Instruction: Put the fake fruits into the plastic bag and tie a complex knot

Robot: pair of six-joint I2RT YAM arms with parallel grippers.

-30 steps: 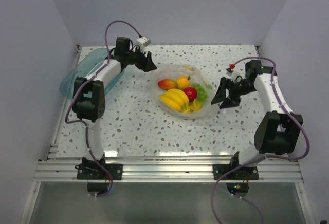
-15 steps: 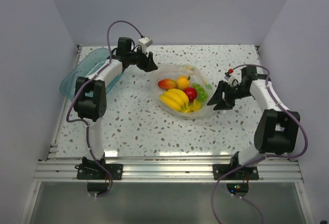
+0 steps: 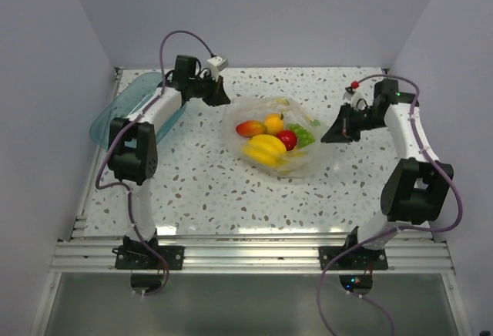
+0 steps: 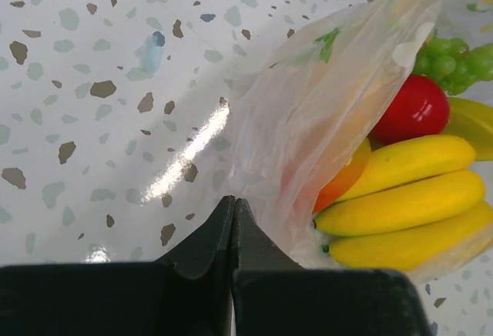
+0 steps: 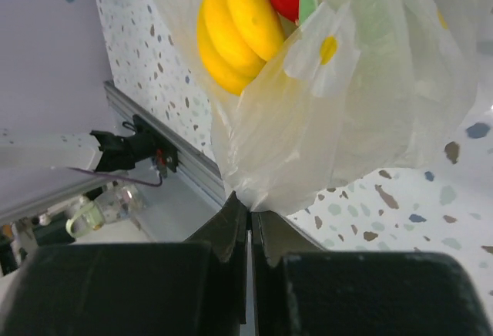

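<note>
My left gripper is shut on just the edge of the bag's rim (image 4: 248, 186), with only a little of it at the fingertips. That edge will slip out as both grippers lift and draw apart, so my left gripper will then need to take hold of the rim again.
The clear plastic bag (image 3: 302, 164) lies mid-table with the fake fruits inside: yellow banana bunch (image 3: 266, 149), red apple (image 3: 286, 139), orange (image 3: 273, 124), green grapes (image 3: 305, 133) and an orange-red piece (image 3: 249, 128). My left gripper (image 3: 224, 99) is shut at the bag's far-left rim; in the left wrist view the film (image 4: 308, 120) runs down to its closed tips (image 4: 233, 202), beside the bananas (image 4: 408, 197) and apple (image 4: 418, 109). My right gripper (image 3: 328, 136) is shut on the bag's right edge; its jaws (image 5: 249, 211) pinch gathered film (image 5: 347, 120) below the bananas (image 5: 235, 20).
A teal translucent tray (image 3: 123, 111) sits at the table's far-left edge, behind the left arm. The aluminium rail (image 3: 254, 255) runs along the near edge. White walls enclose the table on three sides.
Both grippers went from open to shut on the bag's edges. The right gripper moved back and a little to the right. The bag is drawn up between them and the fruits have hardly moved.
</note>
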